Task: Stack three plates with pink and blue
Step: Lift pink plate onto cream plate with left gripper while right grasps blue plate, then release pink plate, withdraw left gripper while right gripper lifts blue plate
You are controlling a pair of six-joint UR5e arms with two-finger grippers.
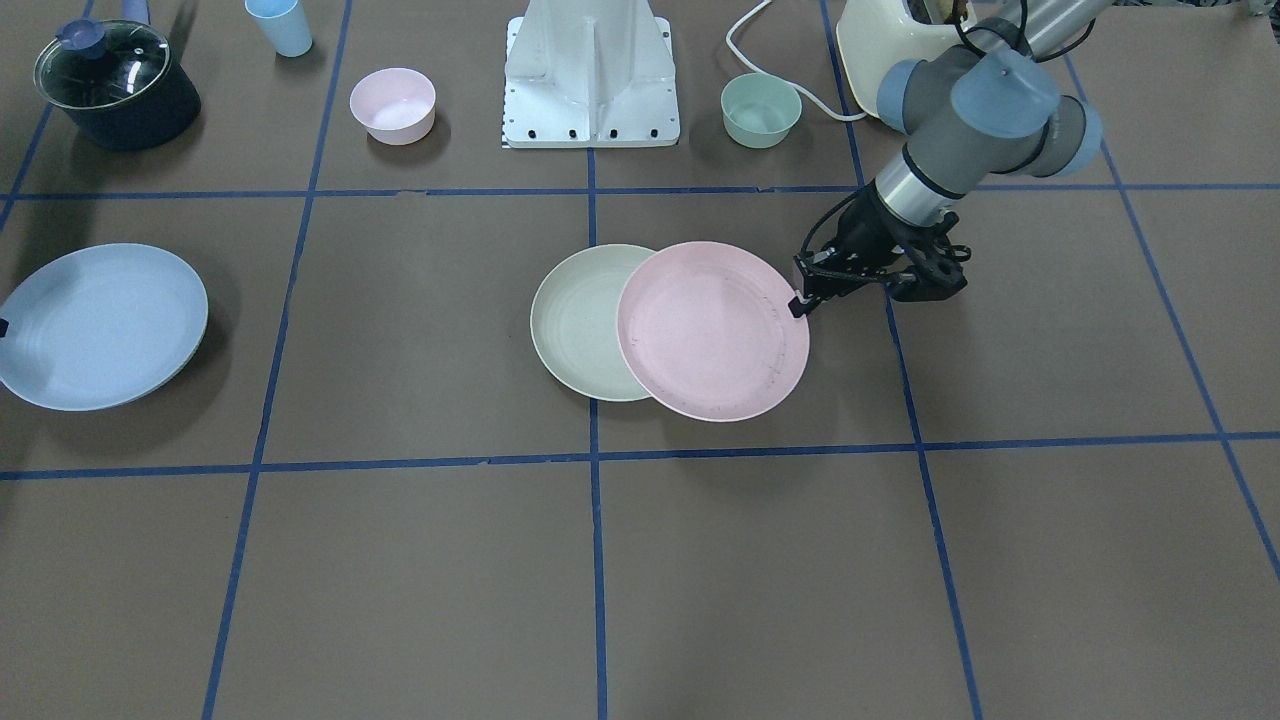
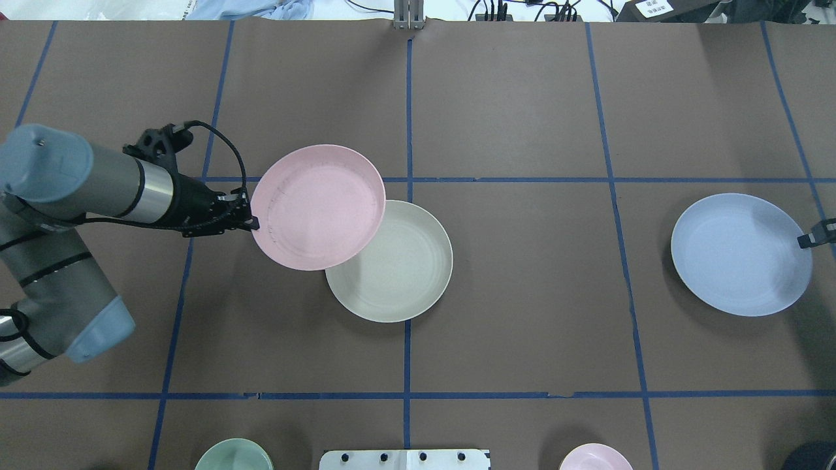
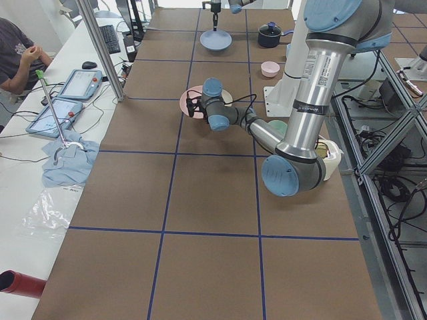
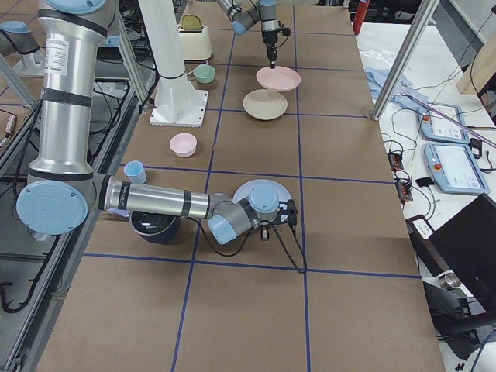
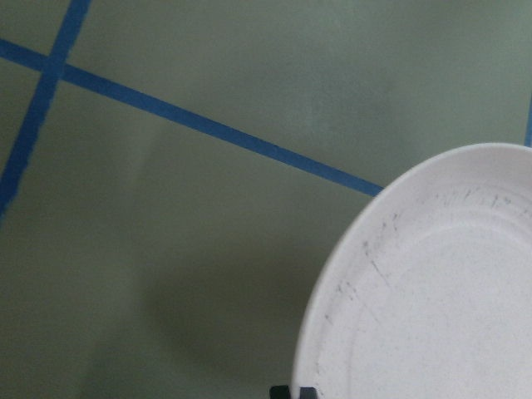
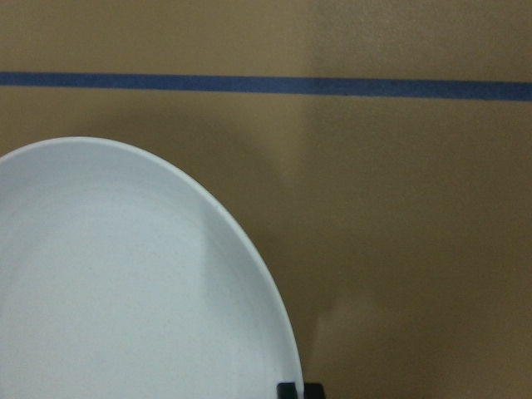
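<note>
The robot's left gripper should move the pink plate (image 1: 714, 331) to the middle over the cream plate (image 1: 582, 322), since the pink plate hangs off-centre there, and back away before the right gripper brings the blue plate.
The pink plate (image 2: 318, 206) is held by its rim in my left gripper (image 2: 251, 222), which is shut on it. It hangs above the table and overlaps the far-left part of the cream plate (image 2: 398, 267), which lies flat at the centre. In the front view the pink plate (image 1: 712, 330) covers the cream plate's (image 1: 575, 325) right side. The blue plate (image 2: 741, 254) is far right, its rim pinched by my right gripper (image 2: 810, 240), which is shut on it. A shadow shows under it. The wrist views show the pink plate (image 5: 432, 299) and blue plate (image 6: 125, 283) rims.
Along the robot's side stand a pink bowl (image 1: 392, 105), a green bowl (image 1: 761, 110), a blue cup (image 1: 280, 25), a lidded dark pot (image 1: 115, 85), a cream appliance (image 1: 880, 50) and the robot base (image 1: 590, 80).
</note>
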